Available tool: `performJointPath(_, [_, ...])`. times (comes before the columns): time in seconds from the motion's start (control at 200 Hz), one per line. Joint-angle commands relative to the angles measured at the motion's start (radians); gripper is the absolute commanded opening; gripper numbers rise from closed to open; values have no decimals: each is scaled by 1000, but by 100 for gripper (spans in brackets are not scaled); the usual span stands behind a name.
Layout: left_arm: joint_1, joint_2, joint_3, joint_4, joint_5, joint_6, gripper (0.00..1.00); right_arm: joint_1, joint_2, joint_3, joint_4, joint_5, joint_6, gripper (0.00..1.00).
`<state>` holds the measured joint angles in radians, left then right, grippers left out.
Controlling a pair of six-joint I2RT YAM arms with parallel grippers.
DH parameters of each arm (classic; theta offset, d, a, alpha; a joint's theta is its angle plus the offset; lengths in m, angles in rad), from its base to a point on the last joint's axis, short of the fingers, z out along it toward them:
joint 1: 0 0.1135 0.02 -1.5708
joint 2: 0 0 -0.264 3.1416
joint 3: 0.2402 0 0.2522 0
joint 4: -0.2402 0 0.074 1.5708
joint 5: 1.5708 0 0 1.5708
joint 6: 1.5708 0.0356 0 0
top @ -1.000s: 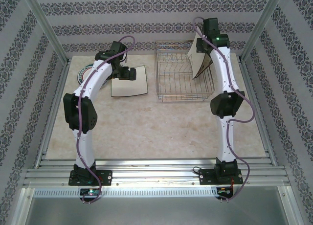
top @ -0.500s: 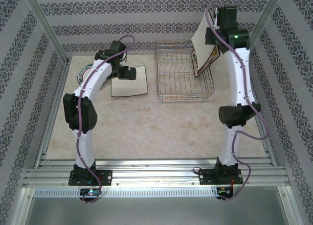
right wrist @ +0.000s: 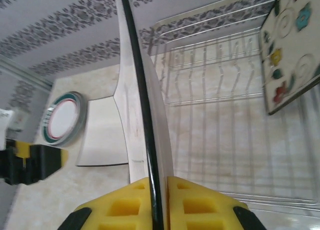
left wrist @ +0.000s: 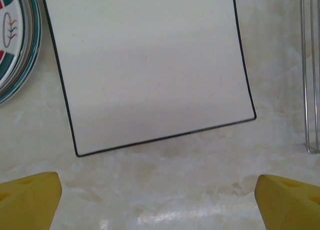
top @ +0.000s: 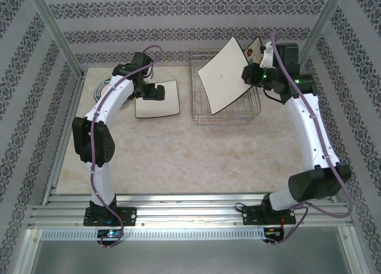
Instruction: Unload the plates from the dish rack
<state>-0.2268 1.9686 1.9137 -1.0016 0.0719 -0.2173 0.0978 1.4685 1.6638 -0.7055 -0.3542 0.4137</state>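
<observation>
The raised cream plate's edge [top: 205,94] opposite my right gripper is free, so my open left gripper should keep moving toward that edge until it can close there.
My right gripper [top: 253,76] [right wrist: 162,200] is shut on the rim of a cream square plate [top: 223,76] with a dark rim. It holds that plate tilted in the air over the silver wire dish rack [top: 201,112]; the right wrist view has it edge-on [right wrist: 145,90]. A flower-print square plate [top: 255,49] [right wrist: 292,50] leans at the rack's right end [right wrist: 215,90]. My left gripper [top: 155,93] [left wrist: 160,202] hangs open high above the table, at the near edge of another square plate [top: 159,101] [left wrist: 150,70] lying flat left of the rack.
A stack of round teal-rimmed plates [top: 101,90] [left wrist: 12,35] [right wrist: 62,122] sits at the far left by the wall. Patterned walls and metal posts close in the table's back and sides. Bare marble table [top: 190,155] stretches in front of the rack.
The right arm has lifted the square plate up out of the rack and swung it left, turning its face toward the top camera. The left arm has barely moved.
</observation>
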Motion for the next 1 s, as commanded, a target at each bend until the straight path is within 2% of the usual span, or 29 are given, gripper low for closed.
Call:
performJointPath(0.0, [7,-64,-41,40,0,-14,99,-27,-85,-102,366,-169,140,0])
performJointPath(0.2, [2,-84,-84,71,17,-16,99,-68,-118,-320,643,-330,282,0])
performJointPath(0.36, [-21,-66,-59,72,19,-15,99,-83,-108,-461,939,-457,446,0])
performJointPath(0.445, [-35,-51,-36,62,13,-14,99,-98,-95,-511,1022,-504,492,0])
performJointPath(0.739, [-52,-42,-31,99,38,7,99,-117,-46,-686,1373,-550,701,0])
performJointPath(0.994, [-48,-40,21,104,137,47,99,-115,71,-734,1523,-543,804,0])
